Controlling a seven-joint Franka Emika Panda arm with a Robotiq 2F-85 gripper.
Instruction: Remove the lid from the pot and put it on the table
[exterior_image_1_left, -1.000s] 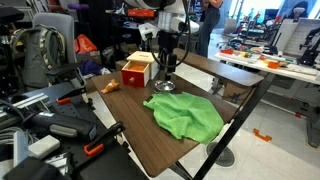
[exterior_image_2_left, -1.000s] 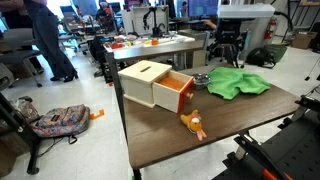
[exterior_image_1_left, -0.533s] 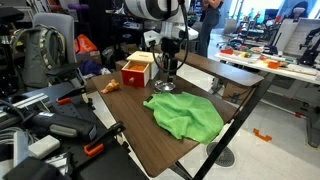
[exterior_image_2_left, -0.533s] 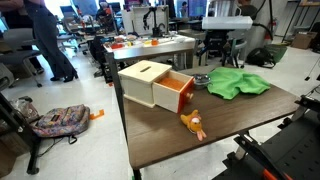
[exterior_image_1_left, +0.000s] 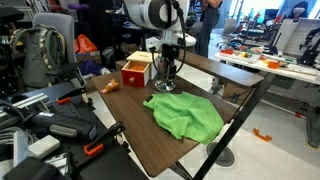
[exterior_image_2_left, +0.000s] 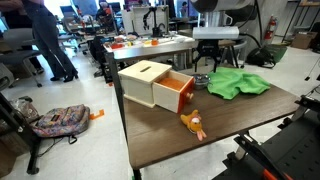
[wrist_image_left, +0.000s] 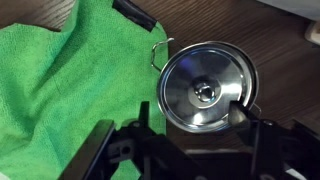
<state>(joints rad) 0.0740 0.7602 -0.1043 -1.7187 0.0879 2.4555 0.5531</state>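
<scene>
The lid's knob (wrist_image_left: 205, 92) is out past my gripper's fingers. I should open wider, centre over the knob and come down around it before I lift the lid.
The small silvery pot (wrist_image_left: 158, 52) stands on the dark wood table (exterior_image_1_left: 130, 128) beside the green cloth, with the round metal lid (wrist_image_left: 205, 88) on it, knob up. My gripper (wrist_image_left: 195, 120) is open right above the pot, one finger on each side of the lid, touching nothing that I can see. In both exterior views the gripper (exterior_image_1_left: 168, 72) (exterior_image_2_left: 205, 66) hangs just over the pot (exterior_image_1_left: 166, 87) (exterior_image_2_left: 203, 79), which is visible below the fingers.
A green cloth (exterior_image_1_left: 186, 115) (wrist_image_left: 70, 80) lies touching the pot. A red box with a pale wood top (exterior_image_1_left: 137, 70) (exterior_image_2_left: 155, 86) stands close by. A small orange toy (exterior_image_1_left: 110, 87) (exterior_image_2_left: 193, 123) lies near the table edge. Cluttered benches and chairs surround the table.
The arm has swung over and come down, so the open gripper now sits closer above the pot. The pot, lid and cloth have not moved.
</scene>
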